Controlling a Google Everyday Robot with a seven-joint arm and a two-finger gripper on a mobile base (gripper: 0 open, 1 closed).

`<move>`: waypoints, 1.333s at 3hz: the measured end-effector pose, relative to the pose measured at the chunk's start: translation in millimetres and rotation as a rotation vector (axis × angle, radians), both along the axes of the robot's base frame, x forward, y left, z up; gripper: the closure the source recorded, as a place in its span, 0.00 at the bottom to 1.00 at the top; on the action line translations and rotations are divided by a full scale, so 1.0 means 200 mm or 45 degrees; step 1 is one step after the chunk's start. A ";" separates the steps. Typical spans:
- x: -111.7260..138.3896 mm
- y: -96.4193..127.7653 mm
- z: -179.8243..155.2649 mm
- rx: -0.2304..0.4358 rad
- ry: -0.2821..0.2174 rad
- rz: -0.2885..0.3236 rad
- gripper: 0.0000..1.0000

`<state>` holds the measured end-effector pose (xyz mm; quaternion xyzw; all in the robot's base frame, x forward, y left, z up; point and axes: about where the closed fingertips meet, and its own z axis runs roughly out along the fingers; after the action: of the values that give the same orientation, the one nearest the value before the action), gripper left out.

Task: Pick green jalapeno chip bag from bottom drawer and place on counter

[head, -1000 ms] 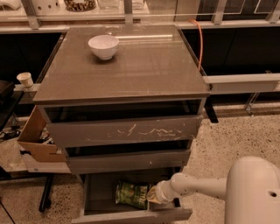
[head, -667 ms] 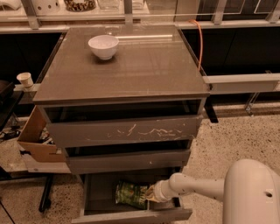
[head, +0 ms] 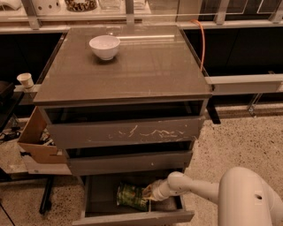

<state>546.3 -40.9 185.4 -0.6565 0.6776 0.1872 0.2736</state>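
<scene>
Next, I open my gripper, reach farther over the bag's body [head: 131, 196] and close there before I lift, because the end of my gripper touches only the edge of the green jalapeno chip bag [head: 145, 195].
The green jalapeno chip bag [head: 130, 196] lies flat on the dark floor of the open bottom drawer [head: 132, 218], near its middle. My gripper [head: 148, 194] reaches into the drawer from the right on a white arm, and its tip is at the bag's right edge. The counter [head: 146, 66] is the glossy grey-brown top of the cabinet, above the drawers.
A white bowl [head: 105, 47] stands at the counter's back left. Two upper drawers sit slightly open; the top one [head: 128, 131] has white scratches. A cardboard box [head: 37, 139] is on the left. An orange cable [head: 202, 42] hangs at the right. A pale shelf [head: 132, 13] runs behind.
The arm has pushed a little further left into the drawer, so the gripper tip now reaches the bag's right edge. The bag has not moved.
</scene>
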 end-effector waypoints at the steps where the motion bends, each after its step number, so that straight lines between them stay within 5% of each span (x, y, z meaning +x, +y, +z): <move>1: 0.01 0.02 -0.03 0.008 0.007 0.008 1.00; 4: 0.01 0.02 -0.03 0.009 0.007 0.008 0.27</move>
<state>548.7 -36.0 180.0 -0.6571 0.6757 0.1921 0.2734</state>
